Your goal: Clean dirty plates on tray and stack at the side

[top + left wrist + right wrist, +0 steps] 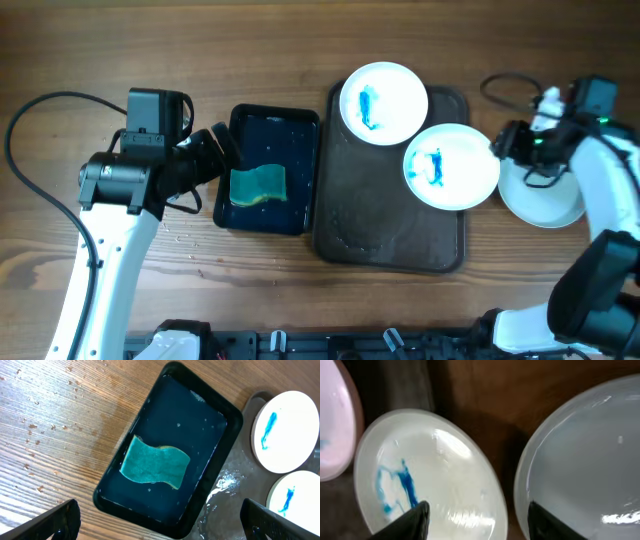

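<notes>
The near smeared plate juts out past the tray's edge (pixel 478 175), so the robot's right gripper should move it to the tray's middle (pixel 382 213) and hold the plate's rim for scrubbing.
Two white plates with blue smears lie on the dark brown tray (pixel 390 235): one at the far edge (pixel 384 102), one at the right edge (pixel 451 166). A clean white plate (pixel 545 200) rests on the table right of the tray. A teal sponge (pixel 258 186) lies in the black water tub (pixel 268 130). My left gripper (pixel 222 150) is open over the tub's left side; the sponge (pixel 155 462) is ahead of its fingers. My right gripper (pixel 507 140) is open, its fingers straddling the rim of the near smeared plate (pixel 427 477) and the clean plate (pixel 585 455).
The tub (pixel 170 450) holds dark water, with droplets on the wood to its left. Wet patches show on the tray (pixel 235 495). A black cable (pixel 500 90) loops above the table from my right arm.
</notes>
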`<state>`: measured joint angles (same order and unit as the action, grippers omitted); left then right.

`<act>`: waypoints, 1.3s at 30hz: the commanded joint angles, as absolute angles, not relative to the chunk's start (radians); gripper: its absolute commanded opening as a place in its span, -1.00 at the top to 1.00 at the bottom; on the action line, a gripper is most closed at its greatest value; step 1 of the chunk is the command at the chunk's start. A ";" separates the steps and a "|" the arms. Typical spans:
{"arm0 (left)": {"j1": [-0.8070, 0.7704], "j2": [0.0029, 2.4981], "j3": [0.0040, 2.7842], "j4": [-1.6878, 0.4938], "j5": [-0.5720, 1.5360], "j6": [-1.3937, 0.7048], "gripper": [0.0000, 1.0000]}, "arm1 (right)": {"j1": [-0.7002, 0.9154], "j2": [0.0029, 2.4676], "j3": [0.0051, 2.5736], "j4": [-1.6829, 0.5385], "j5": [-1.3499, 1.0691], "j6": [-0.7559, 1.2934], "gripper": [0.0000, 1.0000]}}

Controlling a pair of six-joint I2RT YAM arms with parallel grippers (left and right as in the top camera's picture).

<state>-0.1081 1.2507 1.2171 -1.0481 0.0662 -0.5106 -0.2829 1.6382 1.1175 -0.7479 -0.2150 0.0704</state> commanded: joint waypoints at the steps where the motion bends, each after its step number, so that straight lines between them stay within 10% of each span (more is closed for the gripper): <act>1: -0.099 1.240 1.230 -1.049 0.078 -0.502 -1.00 | -0.208 1.658 1.011 -0.653 0.112 0.112 -0.42; 5: -0.099 1.240 1.230 -1.049 0.078 -0.502 -1.00 | -0.206 1.663 0.996 -0.639 0.020 0.133 0.24; 9: -0.099 1.240 1.230 -1.049 0.078 -0.502 -1.00 | -0.206 1.666 0.912 -0.588 0.017 0.190 0.34; 11: -0.099 1.240 1.230 -1.049 0.078 -0.502 -1.00 | -0.206 1.666 0.905 -0.593 0.016 0.190 0.91; 24: -0.099 1.240 1.230 -1.049 0.078 -0.502 -1.00 | -0.057 1.324 0.942 -0.879 -0.245 0.198 0.91; 30: -0.099 1.240 1.230 -1.045 0.129 -0.506 -1.00 | 0.182 1.393 0.707 -0.650 -0.120 0.486 0.91; 33: -0.116 1.246 1.225 -1.052 0.167 -0.499 -0.84 | 0.189 1.412 0.717 -0.572 -0.120 0.344 0.46; 39: -0.300 1.390 1.120 -0.980 0.035 -0.438 -0.58 | 0.189 1.298 0.928 -0.777 -0.097 0.228 0.48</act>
